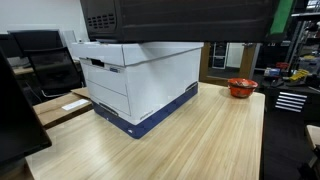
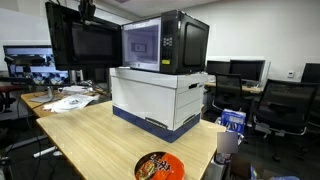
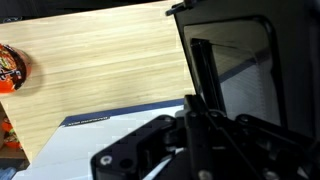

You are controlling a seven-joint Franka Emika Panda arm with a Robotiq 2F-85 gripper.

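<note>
The door is wide open from the microwave's front (image 2: 142,45), so I should keep moving my gripper away from the black bar (image 3: 206,72) until its fingers are open and clear of the bar.
A black microwave (image 2: 165,42) stands on a white cardboard box with a blue base (image 2: 160,98) on the wooden table; it also fills the top of an exterior view (image 1: 180,18). In the wrist view my gripper (image 3: 194,99) comes in from the bottom, its dark fingers pressed together and shut with nothing seen between them. The tips lie against the left edge of the microwave's dark glass door (image 3: 240,70), beside a vertical black bar (image 3: 201,65). Whether they touch the bar I cannot tell. The arm itself is partly visible at the top of the second exterior view.
An orange patterned bowl (image 2: 159,166) sits near the table's edge, also visible in the wrist view (image 3: 12,68) and an exterior view (image 1: 242,87). Papers (image 2: 68,99) lie at the table's far end, before a large monitor (image 2: 88,45). Office chairs and desks surround the table.
</note>
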